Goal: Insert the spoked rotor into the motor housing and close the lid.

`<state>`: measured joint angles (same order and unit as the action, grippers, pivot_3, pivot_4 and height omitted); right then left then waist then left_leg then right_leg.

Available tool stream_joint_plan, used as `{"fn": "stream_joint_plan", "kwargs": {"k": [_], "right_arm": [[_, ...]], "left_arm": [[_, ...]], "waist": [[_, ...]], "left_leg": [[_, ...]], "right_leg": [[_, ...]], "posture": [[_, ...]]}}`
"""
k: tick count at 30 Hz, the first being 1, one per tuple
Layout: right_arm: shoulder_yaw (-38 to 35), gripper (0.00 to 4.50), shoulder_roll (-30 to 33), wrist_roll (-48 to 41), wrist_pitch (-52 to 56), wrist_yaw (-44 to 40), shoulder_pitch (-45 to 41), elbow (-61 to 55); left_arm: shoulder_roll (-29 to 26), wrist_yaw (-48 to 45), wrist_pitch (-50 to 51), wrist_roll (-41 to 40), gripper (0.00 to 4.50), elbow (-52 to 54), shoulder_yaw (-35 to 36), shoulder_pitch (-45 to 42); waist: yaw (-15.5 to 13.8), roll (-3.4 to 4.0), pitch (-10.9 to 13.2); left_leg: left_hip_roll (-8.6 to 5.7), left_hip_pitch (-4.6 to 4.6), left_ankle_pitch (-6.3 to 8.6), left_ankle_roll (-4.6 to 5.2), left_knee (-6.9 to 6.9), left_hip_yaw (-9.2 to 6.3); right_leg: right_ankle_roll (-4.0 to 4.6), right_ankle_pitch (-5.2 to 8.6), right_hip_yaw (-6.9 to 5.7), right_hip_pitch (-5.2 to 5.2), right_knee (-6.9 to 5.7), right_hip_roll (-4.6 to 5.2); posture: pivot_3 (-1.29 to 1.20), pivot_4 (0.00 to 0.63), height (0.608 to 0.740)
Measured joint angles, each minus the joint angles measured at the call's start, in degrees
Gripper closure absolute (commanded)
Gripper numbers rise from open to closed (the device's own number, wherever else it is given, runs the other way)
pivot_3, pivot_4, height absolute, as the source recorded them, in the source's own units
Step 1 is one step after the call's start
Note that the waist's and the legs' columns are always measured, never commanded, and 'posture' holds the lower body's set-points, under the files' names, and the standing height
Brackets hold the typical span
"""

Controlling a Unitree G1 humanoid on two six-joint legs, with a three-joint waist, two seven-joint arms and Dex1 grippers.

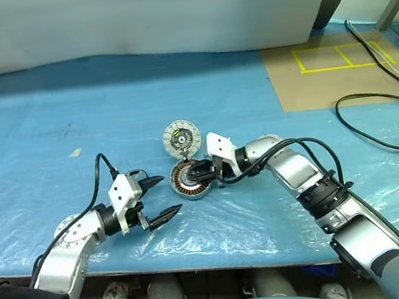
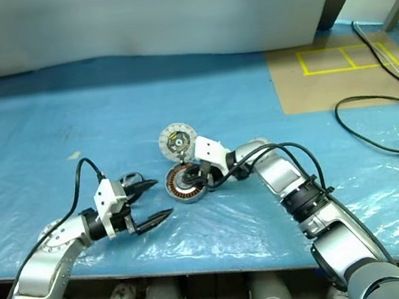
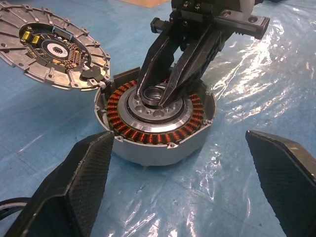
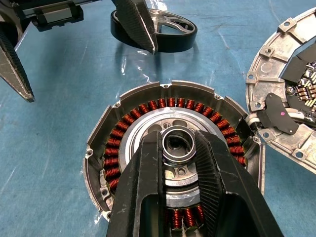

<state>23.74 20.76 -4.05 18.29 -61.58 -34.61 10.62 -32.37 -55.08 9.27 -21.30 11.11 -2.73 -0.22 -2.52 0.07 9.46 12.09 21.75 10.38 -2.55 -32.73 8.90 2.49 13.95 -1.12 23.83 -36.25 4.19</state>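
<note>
The small metal ring (image 4: 178,145) is too high in the centre of the motor housing's silver middle part, so my right gripper should open, close above it and push the ring's rim (image 4: 178,129) down.
The motor housing (image 1: 186,178) lies flat on the blue table, its copper windings around a silver hub. My right gripper (image 4: 177,140) reaches into it from the right. It is shut on a small metal ring (image 4: 176,143) at the hub's centre. The lid (image 1: 181,136), whitish segmented face showing, stands tilted at the housing's far edge. The spoked rotor (image 4: 175,42), a dark ring with silver spokes, lies on the table beside my left gripper. My left gripper (image 1: 170,193) rests just left of the housing, open and empty, pointing at it.
Crinkled blue plastic sheet (image 1: 69,123) covers the table, whose front edge (image 1: 222,254) runs close to my arms. A brown board with yellow tape (image 1: 342,55) sits at the back right. A black cable (image 1: 373,117) loops over the right side.
</note>
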Motion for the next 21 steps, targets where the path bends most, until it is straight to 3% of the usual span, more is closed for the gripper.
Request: {"fn": "stream_joint_plan", "kwargs": {"k": [2, 7, 21], "right_arm": [[0.0, 3.93, -0.4, 0.4, -1.0, 0.5, 0.0, 0.6], [0.0, 2.30, -1.0, 1.2, -2.1, 1.2, 0.0, 1.3], [-2.7, 2.30, -0.4, -1.9, 3.4, -0.5, -0.1, -2.0]], "left_arm": [[0.0, 0.1, 0.2, 0.0, 0.00, 0.0, 0.0, -0.2], [0.1, 0.8, 1.7, 0.0, 0.00, 0.7, -0.2, -0.5], [0.1, 1.6, 5.1, -0.3, 0.00, 3.0, -0.2, -1.5]], "waist": [[0.0, 0.00, 0.0], [0.0, 0.00, 0.0], [0.0, 0.00, 0.0]], "left_leg": [[0.00, -0.02, 0.00, 0.00, 0.00, 0.00], [0.00, -0.12, 0.00, 0.01, -0.04, 0.00], [0.01, -0.14, 0.00, 0.00, -0.02, 0.00]], "right_leg": [[0.00, 0.00, 0.00, 0.00, -0.04, 0.00], [0.00, 0.00, 0.01, -0.12, -0.10, 0.01], [0.00, 0.00, 0.00, -0.15, -0.06, 0.00]], "posture": [[0.00, 0.150, 0.740], [0.00, 0.150, 0.740], [0.00, 0.150, 0.740]]}}
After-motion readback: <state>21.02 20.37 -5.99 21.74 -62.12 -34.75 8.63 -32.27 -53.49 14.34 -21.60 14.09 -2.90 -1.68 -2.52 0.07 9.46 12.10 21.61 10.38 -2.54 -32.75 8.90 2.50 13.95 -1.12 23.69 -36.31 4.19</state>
